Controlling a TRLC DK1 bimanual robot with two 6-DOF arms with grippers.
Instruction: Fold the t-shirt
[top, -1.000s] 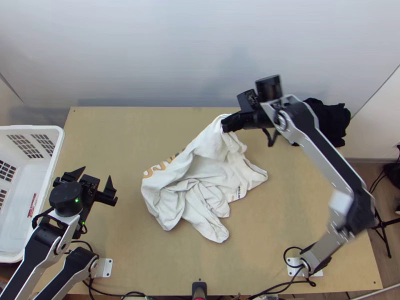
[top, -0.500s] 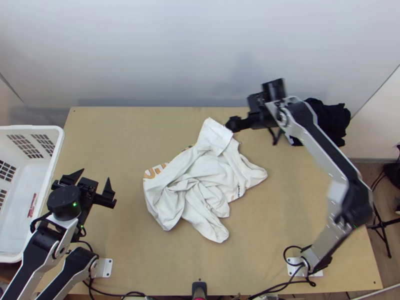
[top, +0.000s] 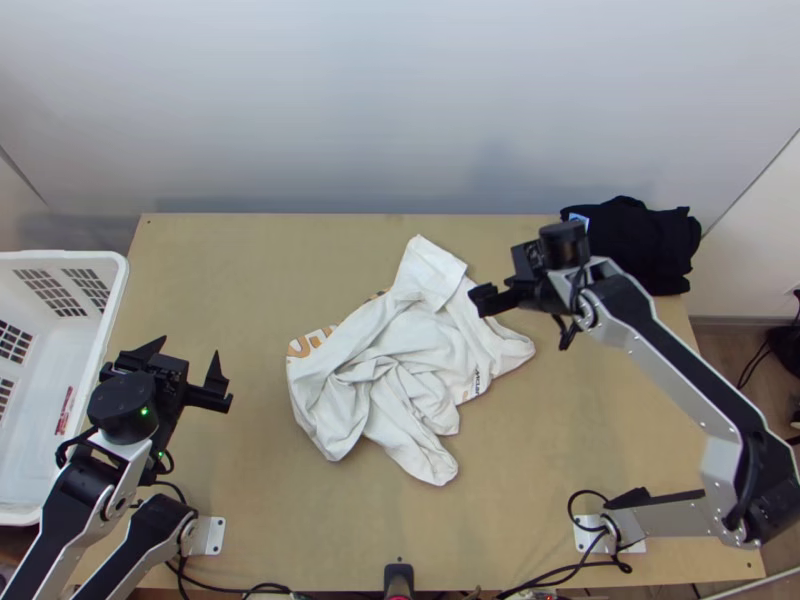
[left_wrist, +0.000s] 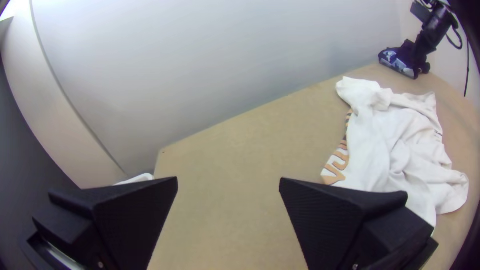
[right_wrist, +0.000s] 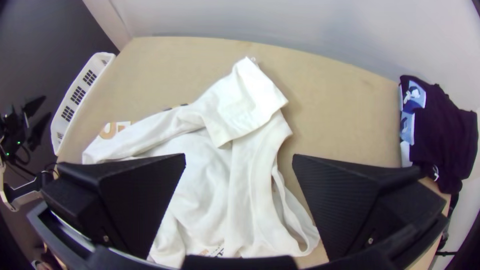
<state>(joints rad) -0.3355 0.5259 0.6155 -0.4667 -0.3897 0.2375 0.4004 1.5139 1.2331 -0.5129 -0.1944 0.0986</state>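
The white t-shirt will open up and show a large hidden print when I lift it, because cut-off orange letters stick out from under the folds.
A white t-shirt with orange print lies bunched mid-table in the top view, a sleeve-like part at its far end. The left gripper stands open near the basket, well away from the cloth; in the left wrist view the left gripper has its fingers wide apart with bare table between them. Just right of the shirt's far part is the right gripper. In the right wrist view the right gripper is open above the shirt, holding nothing.
A white basket stands at the table's left side. Dark folded cloth lies at the far right corner. Bare table shows between the left gripper and the back edge, and more lies right of the shirt.
The right gripper has let go of the shirt's far part, which has dropped onto the pile, and has drawn away to the right and nearer. The left arm has barely shifted.
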